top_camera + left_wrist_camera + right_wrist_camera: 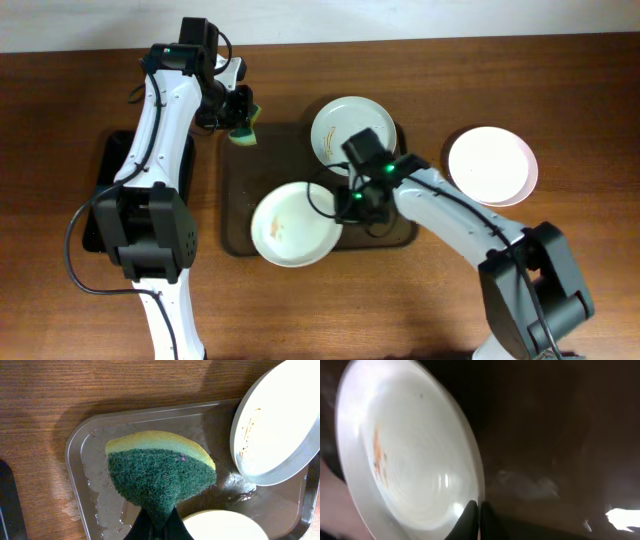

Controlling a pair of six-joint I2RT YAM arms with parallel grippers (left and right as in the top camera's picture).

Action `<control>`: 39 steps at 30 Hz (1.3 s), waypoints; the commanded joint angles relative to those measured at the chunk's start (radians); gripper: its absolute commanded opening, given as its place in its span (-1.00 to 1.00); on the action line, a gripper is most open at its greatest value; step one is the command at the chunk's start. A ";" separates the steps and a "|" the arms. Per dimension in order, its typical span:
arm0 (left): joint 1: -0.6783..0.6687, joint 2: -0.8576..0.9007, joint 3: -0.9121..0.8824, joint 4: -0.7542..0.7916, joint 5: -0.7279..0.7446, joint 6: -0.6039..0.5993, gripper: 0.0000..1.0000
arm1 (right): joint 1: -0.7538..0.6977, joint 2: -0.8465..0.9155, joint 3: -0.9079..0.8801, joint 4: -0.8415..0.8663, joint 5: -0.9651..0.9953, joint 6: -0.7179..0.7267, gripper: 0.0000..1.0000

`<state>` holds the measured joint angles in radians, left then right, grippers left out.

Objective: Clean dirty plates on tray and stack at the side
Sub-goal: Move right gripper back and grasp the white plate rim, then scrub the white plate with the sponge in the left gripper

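The front plate sticks out over the tray's front edge (284, 259), so the robot's right gripper should put it farther back inside the tray (268, 178) and pinch the plate's rim before the sponge scrubs.
The dark brown tray (235, 200) holds two white plates. The front plate (290, 225) has orange smears and is tilted, its right rim pinched by my right gripper (348, 208); it fills the left of the right wrist view (410, 455), jaws (478, 510) shut on its edge. A second smeared plate (340, 122) sits at the tray's back right and shows in the left wrist view (280, 420). A third white plate (490, 165) lies on the table to the right. My left gripper (240, 115) is shut on a green-and-yellow sponge (160, 472) above the tray's back left corner.
A smaller black tray (100, 190) lies at the left under the left arm. The brown tray's floor (100, 490) is wet. The table surface is brown wood (450, 60).
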<state>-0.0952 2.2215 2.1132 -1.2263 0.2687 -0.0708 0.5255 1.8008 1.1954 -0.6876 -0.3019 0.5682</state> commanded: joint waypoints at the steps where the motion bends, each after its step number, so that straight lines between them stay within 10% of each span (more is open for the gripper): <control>1: 0.003 -0.003 0.016 0.002 -0.003 0.019 -0.98 | 0.066 0.032 0.019 0.069 0.132 0.201 -0.92; 6: 0.003 -0.003 0.016 -0.002 -0.003 0.019 -0.99 | 0.116 0.059 0.019 0.198 0.317 0.260 -0.87; 9: 0.000 -0.003 0.016 -0.002 -0.003 0.019 -0.98 | 0.097 0.060 0.019 0.206 0.322 0.260 0.04; 11: 0.000 -0.003 0.016 -0.001 -0.003 0.019 -0.99 | 0.089 0.077 0.019 0.223 0.325 0.265 0.14; 17: 0.000 -0.003 0.016 -0.001 -0.003 0.019 -0.98 | 0.086 0.121 0.018 0.269 0.261 0.279 0.03; 29: 0.000 0.008 0.015 -0.047 0.001 0.089 -0.97 | 0.036 0.188 0.012 0.327 0.117 0.279 -0.92; 39: -0.003 0.010 -0.051 -0.207 0.009 0.201 -0.98 | 0.010 0.188 0.012 0.336 0.057 0.226 -0.92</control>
<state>-0.0952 2.2215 2.1094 -1.4460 0.2695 0.0963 0.5579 1.9697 1.2015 -0.3576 -0.1978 0.8299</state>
